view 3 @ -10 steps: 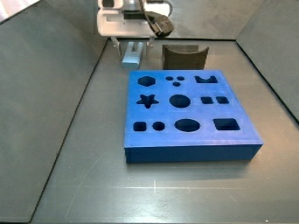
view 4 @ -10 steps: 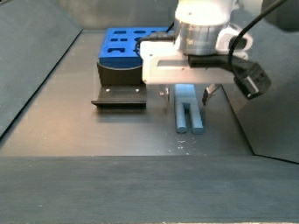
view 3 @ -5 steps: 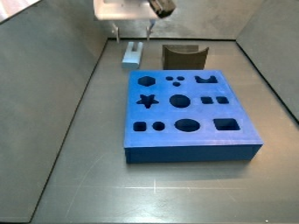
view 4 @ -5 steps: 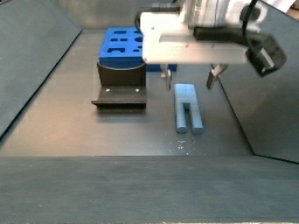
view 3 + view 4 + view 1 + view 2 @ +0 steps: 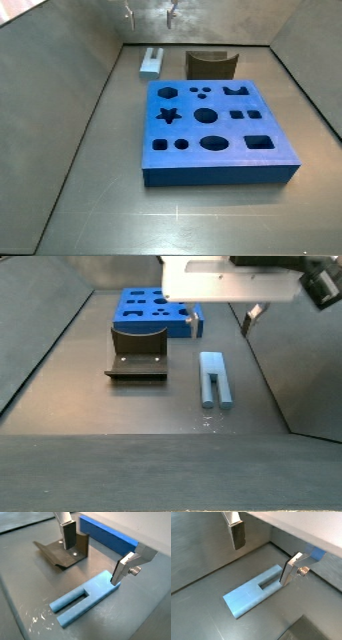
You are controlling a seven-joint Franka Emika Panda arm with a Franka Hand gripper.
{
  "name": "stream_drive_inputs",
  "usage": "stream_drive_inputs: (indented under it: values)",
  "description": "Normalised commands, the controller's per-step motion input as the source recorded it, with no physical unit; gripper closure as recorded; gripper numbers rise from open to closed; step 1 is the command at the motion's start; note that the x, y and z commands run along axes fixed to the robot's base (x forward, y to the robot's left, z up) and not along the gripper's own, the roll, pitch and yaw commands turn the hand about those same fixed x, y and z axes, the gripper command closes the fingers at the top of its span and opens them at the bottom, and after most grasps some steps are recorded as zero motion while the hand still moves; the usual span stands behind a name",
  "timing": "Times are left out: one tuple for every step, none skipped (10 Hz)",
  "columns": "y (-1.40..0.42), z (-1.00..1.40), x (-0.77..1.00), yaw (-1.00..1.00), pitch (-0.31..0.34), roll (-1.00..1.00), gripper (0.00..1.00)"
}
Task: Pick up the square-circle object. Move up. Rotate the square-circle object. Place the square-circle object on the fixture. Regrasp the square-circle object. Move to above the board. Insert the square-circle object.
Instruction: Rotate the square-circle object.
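Note:
My gripper will place the square-circle object (image 5: pixel 151 64) in an open trough, where it will stay cradled because the fixture's sides (image 5: pixel 211 66) slope down into that trough.
The square-circle object (image 5: pixel 87 598) is a pale blue bar with a slot open at one end. It lies flat on the grey floor, also seen in a wrist view (image 5: pixel 256 593) and in both side views (image 5: pixel 151 62) (image 5: pixel 214 378). My gripper (image 5: pixel 93 566) hangs open and empty above it, with one finger (image 5: pixel 122 570) over the bar's solid end. The gripper also shows in a wrist view (image 5: pixel 260 566) and high in both side views (image 5: pixel 151 14) (image 5: pixel 222 328). The dark brown fixture (image 5: pixel 210 64) (image 5: pixel 138 356) (image 5: pixel 63 554) stands beside the bar. The blue board (image 5: pixel 214 130) (image 5: pixel 147 308) (image 5: pixel 110 537) lies past the fixture.
Grey walls (image 5: pixel 80 70) enclose the floor on all sides. The bar lies near a side wall (image 5: pixel 274 376) and close to the board's edge.
The gripper has risen well above the bar, from low around it to near the top of the side views. The bar stayed on the floor.

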Motion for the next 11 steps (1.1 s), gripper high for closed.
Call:
stream_drive_inputs:
  values:
    - [-0.01, -0.29, 0.01, 1.00, 0.002, 0.00, 0.00]
    - [0.00, -0.24, 0.05, 1.00, 0.000, 0.00, 0.00]
    - [-0.01, -0.13, 0.04, 1.00, 0.001, 0.00, 0.00]
    - [-0.01, -0.06, 0.03, 1.00, 0.001, 0.00, 0.00]
    - [-0.01, -0.05, 0.02, 1.00, 0.001, 0.00, 0.00]
    - [-0.01, -0.05, 0.02, 1.00, 0.002, 0.00, 0.00]
    - [-0.01, -0.05, 0.02, 1.00, 0.002, 0.00, 0.00]
    - [-0.01, -0.05, 0.02, 1.00, 0.002, 0.00, 0.00]
    - [-0.01, -0.04, 0.02, 1.00, 0.002, 0.00, 0.00]
    - [-0.01, -0.04, 0.02, 1.00, 0.002, 0.00, 0.00]
    - [-0.01, -0.04, 0.03, 1.00, 0.002, 0.00, 0.00]
